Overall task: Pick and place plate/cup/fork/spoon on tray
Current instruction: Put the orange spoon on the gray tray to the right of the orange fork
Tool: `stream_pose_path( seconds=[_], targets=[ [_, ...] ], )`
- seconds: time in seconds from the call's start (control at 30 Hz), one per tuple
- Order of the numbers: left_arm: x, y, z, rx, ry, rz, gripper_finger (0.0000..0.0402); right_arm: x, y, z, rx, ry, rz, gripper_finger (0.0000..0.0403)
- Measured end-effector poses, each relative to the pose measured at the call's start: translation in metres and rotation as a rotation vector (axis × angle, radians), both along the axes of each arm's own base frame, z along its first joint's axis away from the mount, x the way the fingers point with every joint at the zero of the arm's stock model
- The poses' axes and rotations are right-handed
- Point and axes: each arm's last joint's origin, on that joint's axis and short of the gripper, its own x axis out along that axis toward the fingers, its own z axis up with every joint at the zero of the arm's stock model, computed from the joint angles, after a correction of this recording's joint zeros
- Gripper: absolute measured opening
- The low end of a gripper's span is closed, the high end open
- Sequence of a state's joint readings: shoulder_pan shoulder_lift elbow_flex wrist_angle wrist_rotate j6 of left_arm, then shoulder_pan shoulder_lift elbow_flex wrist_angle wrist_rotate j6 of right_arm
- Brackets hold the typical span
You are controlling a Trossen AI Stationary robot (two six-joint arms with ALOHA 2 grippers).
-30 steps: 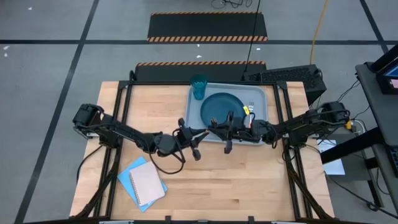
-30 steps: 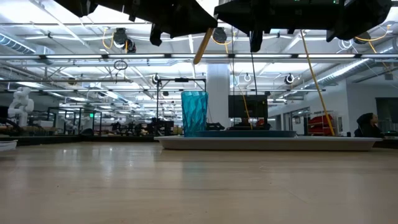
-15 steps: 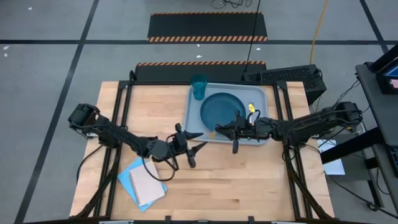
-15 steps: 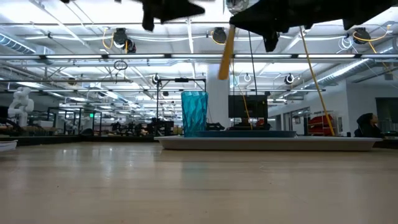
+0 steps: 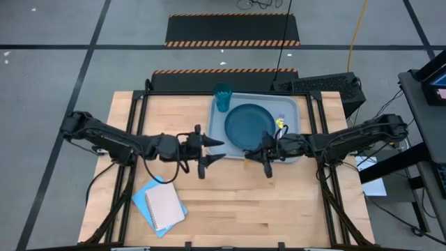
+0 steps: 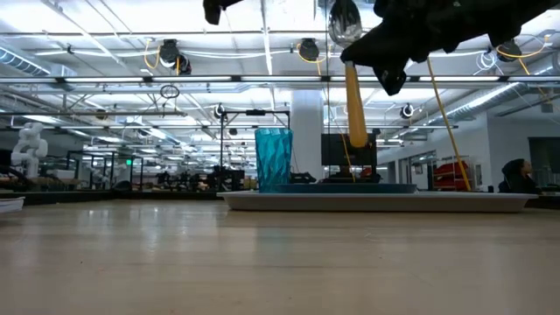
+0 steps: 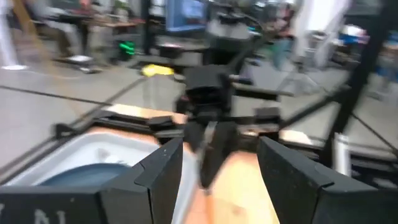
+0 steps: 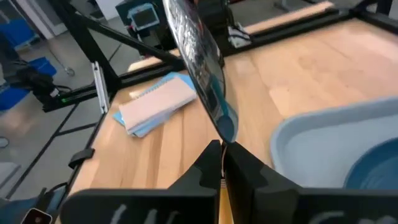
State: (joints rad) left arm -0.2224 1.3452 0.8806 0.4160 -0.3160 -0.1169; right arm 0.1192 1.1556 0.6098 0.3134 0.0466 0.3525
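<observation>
The upright spoon is pinched at its neck (image 6: 347,51) by my right gripper, so my left gripper should hold the spoon's bowl (image 6: 345,21) while my right gripper opens and takes hold of the spoon's handle.
The grey-blue tray (image 5: 293,155) lies at the table's far side. On it lies the dark teal plate (image 5: 249,125). The teal cup (image 5: 223,97) stands upright in its far left corner. The fork (image 5: 281,117) lies right of the plate. My right gripper (image 5: 252,155) hovers over the tray's near edge, shut on the spoon (image 6: 353,105). My left gripper (image 5: 221,150) stands open just left of it, level, with nothing between its fingers (image 7: 163,171). My right gripper pinches the spoon's neck (image 8: 221,147), just below the round bowl (image 8: 200,62), between its two fingers. The fingers come in level from the table's right and lie across the spoon. The spoon is lifted clear, near upright, bowl up, with its yellow-orange handle (image 6: 354,114) hanging below the fingers.
Blue and white notebooks (image 5: 160,203) lie on the table's near left part. Bare wood stretches between the tray and the near edge. A black frame runs along the table's sides.
My left gripper has opened and let go of the spoon, which stays in my right gripper. My right gripper has carried it toward the table's right edge. The spoon's handle has swung from a slant to hanging almost straight down.
</observation>
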Motion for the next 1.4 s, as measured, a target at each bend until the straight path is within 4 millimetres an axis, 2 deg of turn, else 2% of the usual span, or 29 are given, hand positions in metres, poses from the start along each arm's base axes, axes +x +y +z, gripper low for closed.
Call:
stream_pose_path(
  seconds=[0.1,0.23,0.5,0.67,1.03,1.4],
  targets=[
    [0.002,0.005,-0.006,0.023,0.058,-0.048,0.021,0.002,0.0,-0.004,0.003,0.023,-0.005,0.0],
    [0.008,0.007,-0.022,0.151,0.156,-0.027,0.0225,0.005,-0.004,-0.009,0.014,0.048,-0.024,0.0],
    [0.024,0.014,-0.044,0.176,0.205,0.04,0.0301,0.012,-0.007,-0.022,0.037,0.089,-0.003,0.0],
    [0.03,0.018,-0.048,0.158,0.191,-0.012,0.0311,0.016,-0.009,-0.025,0.037,0.088,-0.012,0.0],
    [0.052,0.028,-0.058,0.133,0.022,0.012,0.0237,0.018,-0.015,-0.02,0.039,0.036,-0.035,0.0],
    [0.061,0.036,-0.074,0.134,0.041,0.038,0.0124,0.019,-0.016,-0.018,0.027,0.016,-0.079,0.0]
  ],
)
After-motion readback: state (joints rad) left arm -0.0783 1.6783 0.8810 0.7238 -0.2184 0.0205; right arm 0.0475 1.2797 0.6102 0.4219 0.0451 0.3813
